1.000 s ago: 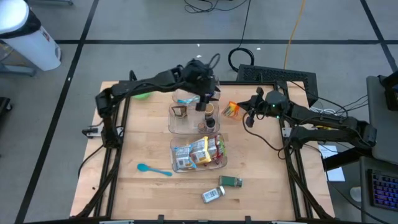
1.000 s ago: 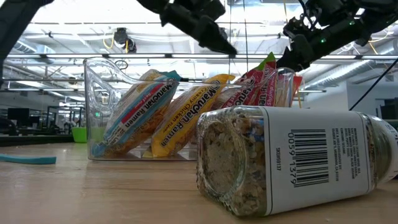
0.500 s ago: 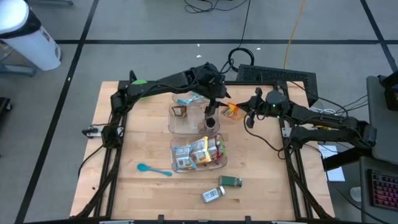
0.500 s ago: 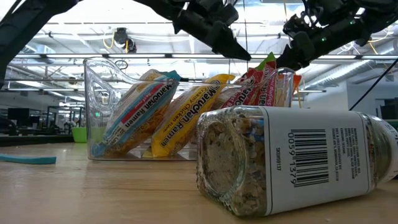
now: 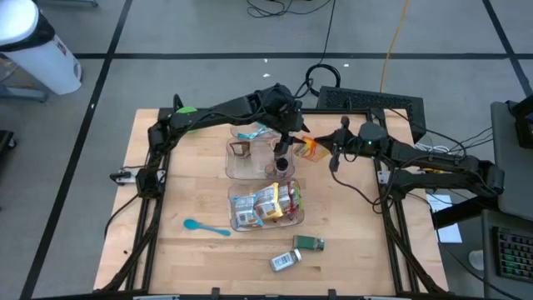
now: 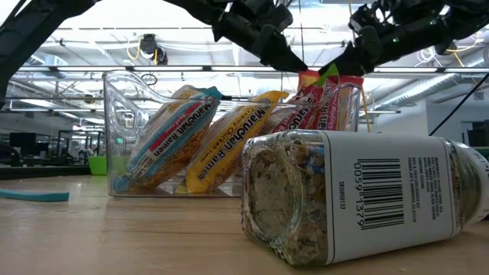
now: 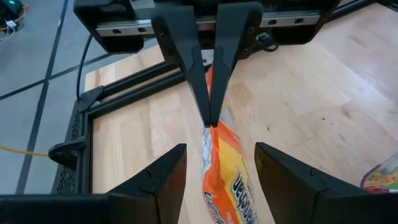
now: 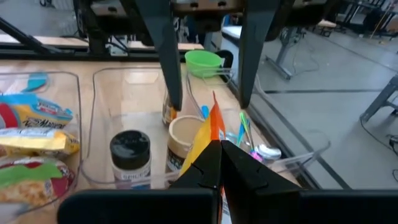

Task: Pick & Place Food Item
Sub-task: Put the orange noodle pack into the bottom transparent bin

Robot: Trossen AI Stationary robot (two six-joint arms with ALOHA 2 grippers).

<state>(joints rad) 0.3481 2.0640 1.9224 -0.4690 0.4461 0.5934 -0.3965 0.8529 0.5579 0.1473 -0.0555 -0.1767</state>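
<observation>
Next, I steady the packet's loose end [image 7: 234,198] with my left gripper while my right gripper takes a new grip, because my right gripper pinches only a gathered edge of the orange packet [image 7: 214,132].
An orange food packet [image 5: 310,148] hangs in the air just right of the far clear bin [image 5: 250,158]. My right gripper [image 5: 323,151] reaches in from the table's right and is shut on it. My left gripper [image 5: 293,143] comes from the left over the far bin and stands open. In the left wrist view its two fingers stand on either side of the packet [image 7: 227,180], with a gap on both sides. The right wrist view shows the same open fingers [image 8: 168,68] flanking the packet [image 8: 208,132]. My right gripper pinches one end edge of the orange packet [image 7: 210,127] between its two fingertips. The fingers come about level from the table's right side. The packet is lifted clear of the table and sticks out from the fingertips toward my left gripper.
The far bin holds a black-lidded jar [image 8: 129,152] and a cup [image 8: 185,138]. A near clear bin [image 5: 237,218] holds ramen packets. A spice jar [image 5: 286,261] lies near the front edge beside a green-labelled item [image 5: 310,243]. A blue spoon [image 5: 205,227] lies at the left.
My left gripper has moved toward the table's right and a little down, coming up to the orange packet so that its open fingers flank it, then kept still. My right gripper has tipped slightly, and the packet has swung a little toward the left gripper.
</observation>
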